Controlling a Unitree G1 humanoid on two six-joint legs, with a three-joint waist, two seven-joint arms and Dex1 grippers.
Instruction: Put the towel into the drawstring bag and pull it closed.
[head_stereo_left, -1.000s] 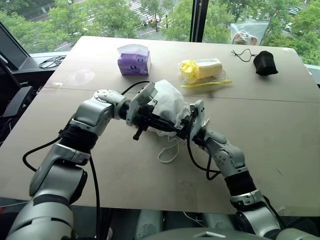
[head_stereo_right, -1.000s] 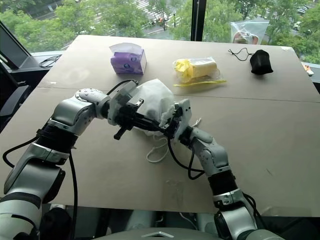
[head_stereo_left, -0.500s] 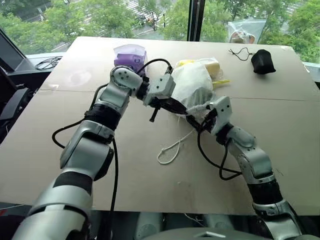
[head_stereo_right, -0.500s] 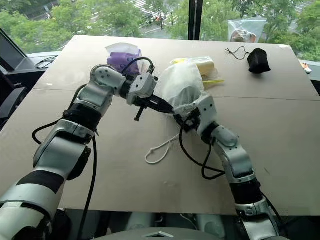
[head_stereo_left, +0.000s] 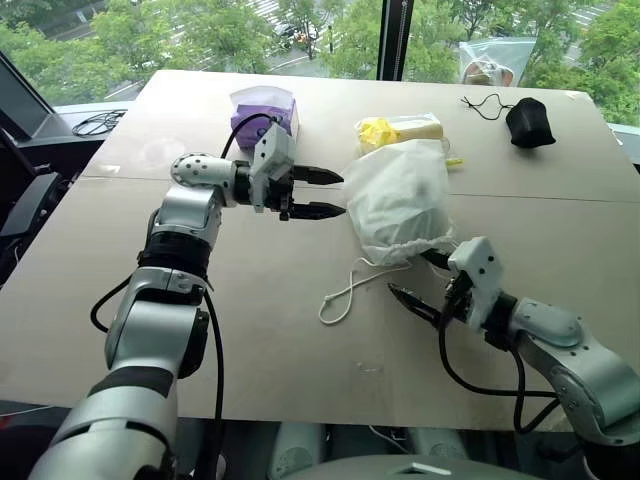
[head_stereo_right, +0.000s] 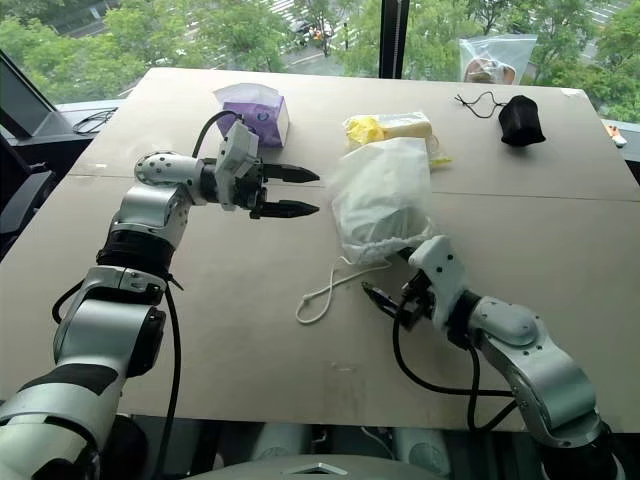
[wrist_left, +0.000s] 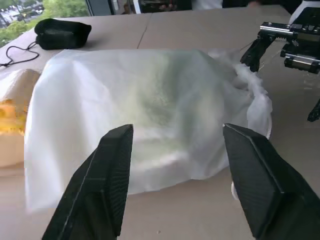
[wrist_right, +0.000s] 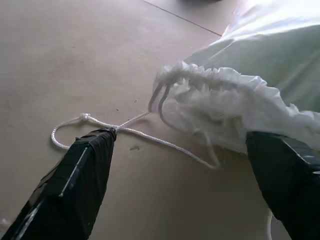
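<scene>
The white cord (head_stereo_left: 350, 289) lies loose from the ruffled hem. The drawstring bag's opening (head_stereo_left: 410, 249) will draw shut around the towel when I pull the cord.
The drawstring bag (head_stereo_left: 398, 203) lies on the table with its mouth (wrist_right: 220, 95) gathered tight and pointing toward the near edge. The towel (wrist_left: 150, 100) shows as a pale green shape through the bag's thin plastic. A white cord loop (head_stereo_left: 345, 293) trails from the mouth across the table. My left gripper (head_stereo_left: 322, 194) hovers open just left of the bag, pointing at it, holding nothing. My right gripper (head_stereo_left: 420, 281) is open near the bag's mouth, close above the table, with the cord (wrist_right: 125, 131) lying loose between its fingers (wrist_right: 75, 185).
A purple tissue pack (head_stereo_left: 264, 106) sits behind my left gripper. A clear zip bag with yellow contents (head_stereo_left: 402, 131) lies right behind the drawstring bag. A small black pouch (head_stereo_left: 530, 122) and a clear bag (head_stereo_left: 495, 60) are at the far right.
The bag was held up between both grippers; both have let go and it now rests on the table. My left gripper opened and backed off left; my right one pulled back toward the near edge.
</scene>
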